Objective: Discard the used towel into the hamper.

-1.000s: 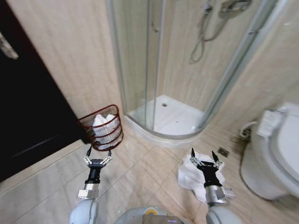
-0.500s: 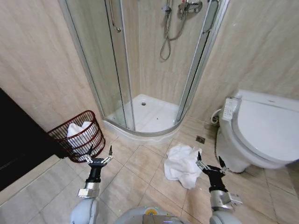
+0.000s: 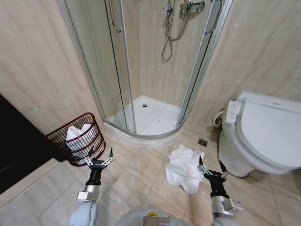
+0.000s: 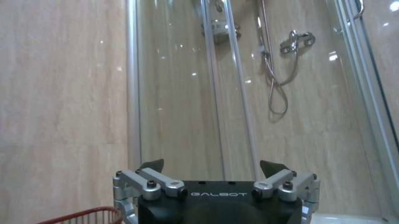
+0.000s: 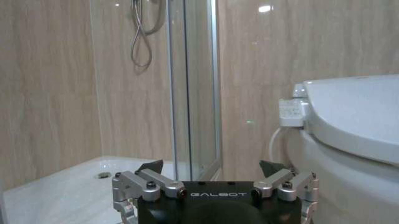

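The crumpled white towel [image 3: 184,170] has loose folds [image 3: 187,160] piled up in it, so it will open out into a long hanging drape when I pick it up.
A crumpled white towel [image 3: 183,165] lies on the tiled floor between the shower base and the toilet. The hamper [image 3: 76,143], a dark reddish-brown wire basket, stands at the left by the wall and holds white cloth. My right gripper [image 3: 210,165] is open, raised just right of the towel and apart from it. My left gripper [image 3: 99,157] is open and empty, held up just right of the hamper's rim [image 4: 84,215]. In the wrist views both grippers, left [image 4: 212,166] and right [image 5: 211,166], hold nothing between their fingers.
A glass corner shower [image 3: 146,108] with a raised white base fills the middle back. A white toilet [image 3: 265,136] stands at the right, close to my right arm. A dark door [image 3: 19,150] is at the far left. Open tiled floor lies between the hamper and the towel.
The camera swung to the right during the first half second, so the hamper shifted left and the toilet came more fully into view. Since then the picture has barely moved. Both grippers stay open and raised.
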